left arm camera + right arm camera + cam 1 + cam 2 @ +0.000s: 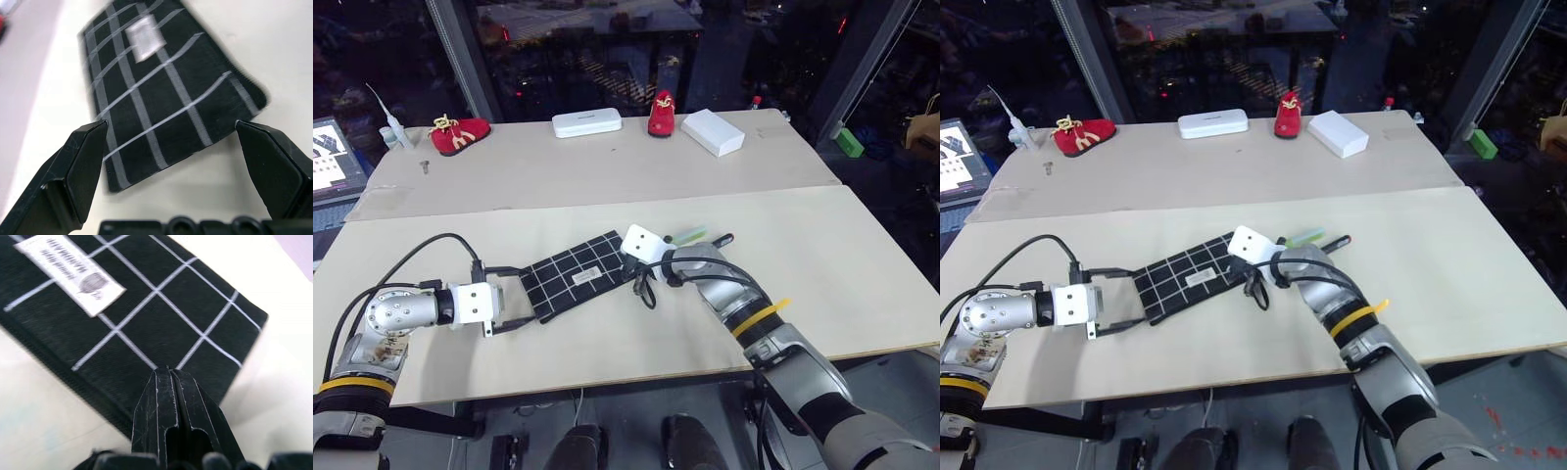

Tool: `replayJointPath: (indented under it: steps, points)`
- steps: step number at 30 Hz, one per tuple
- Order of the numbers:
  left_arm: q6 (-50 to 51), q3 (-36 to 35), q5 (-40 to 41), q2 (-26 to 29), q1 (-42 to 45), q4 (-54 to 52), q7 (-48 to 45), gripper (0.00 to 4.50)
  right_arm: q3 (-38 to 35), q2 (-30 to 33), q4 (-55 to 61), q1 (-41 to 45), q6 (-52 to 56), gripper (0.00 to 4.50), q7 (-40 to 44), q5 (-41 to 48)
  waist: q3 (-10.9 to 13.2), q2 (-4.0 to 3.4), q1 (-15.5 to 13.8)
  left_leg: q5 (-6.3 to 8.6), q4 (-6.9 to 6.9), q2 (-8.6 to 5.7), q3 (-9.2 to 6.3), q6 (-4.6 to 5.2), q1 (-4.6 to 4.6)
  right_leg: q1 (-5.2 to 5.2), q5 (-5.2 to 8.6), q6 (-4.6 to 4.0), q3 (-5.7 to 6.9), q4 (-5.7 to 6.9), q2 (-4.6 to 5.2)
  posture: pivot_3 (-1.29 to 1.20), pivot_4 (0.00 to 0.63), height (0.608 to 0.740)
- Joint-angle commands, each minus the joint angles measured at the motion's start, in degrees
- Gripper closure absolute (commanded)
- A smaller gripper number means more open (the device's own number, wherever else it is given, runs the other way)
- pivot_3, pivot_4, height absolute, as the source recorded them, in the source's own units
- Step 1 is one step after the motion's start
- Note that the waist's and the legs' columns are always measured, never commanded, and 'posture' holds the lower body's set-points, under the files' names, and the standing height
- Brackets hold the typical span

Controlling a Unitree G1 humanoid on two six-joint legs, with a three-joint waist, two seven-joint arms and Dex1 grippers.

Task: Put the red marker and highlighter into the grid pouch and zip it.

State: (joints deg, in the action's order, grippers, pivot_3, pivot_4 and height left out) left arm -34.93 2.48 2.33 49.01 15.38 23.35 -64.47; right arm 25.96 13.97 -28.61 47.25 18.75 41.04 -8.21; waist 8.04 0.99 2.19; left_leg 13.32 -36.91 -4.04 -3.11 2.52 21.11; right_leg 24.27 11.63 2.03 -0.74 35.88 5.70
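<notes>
My gripper will lift the grid pouch [572, 277] by its loose end, which stays straight above its shadow [215, 164], so I expect the grid pouch to stand out stiffly.
The grid pouch [573, 275] lies flat and slanted on the near table, white label up. My left gripper [527, 292] is open, its two fingers [83, 161] standing either side of the pouch's left end without pinching it. My right gripper [164, 374] is shut, fingertips pressed together just above the pouch's right end; I cannot tell whether they pinch anything. The pouch's black loop strap [644, 290] hangs by that wrist. Just behind the right wrist lie the light-green highlighter [1304, 237] and the red marker [1337, 241], side by side on the table.
The far table holds two red shoes [460, 134] [662, 113], a long white case [586, 122] and a white box [712, 131]. A laptop [333, 157] sits at the far left. Bare tabletop [822, 264] stretches right of my right arm.
</notes>
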Motion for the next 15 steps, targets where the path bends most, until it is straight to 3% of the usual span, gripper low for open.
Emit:
replayJointPath:
  steps: [1,9,15]
  points:
    - [-1.06,0.67,0.4,0.7,-0.43,-1.12,-0.56,0.0,-0.25,-0.44,-2.82,-0.24,0.69,4.46,-0.61,-1.58,0.0,0.0,0.06,0.0,0.0,0.0,0.0,0.0,0.0,0.0,0.0,0.0,-0.01,0.0,0.0,0.0,0.15,0.74]
    - [-1.71,0.71,0.47,-0.14,0.12,-0.61,0.57,0.0,-0.94,-1.17,-3.13,-0.18,0.72,4.46,-0.49,-1.68,0.0,0.0,0.2,0.01,0.0,0.02,0.0,-0.01,-0.04,-0.02,0.01,0.0,-0.01,0.0,-0.02,0.0,0.15,0.74]
    - [-11.09,3.73,-7.21,-5.03,5.0,7.01,7.61,0.0,-1.77,-0.92,-2.0,-0.56,1.17,4.46,0.08,-1.28,-0.01,0.0,-0.41,0.01,0.0,0.01,0.0,-0.01,-0.05,-0.04,0.0,0.0,0.01,-0.02,0.0,0.0,0.15,0.74]
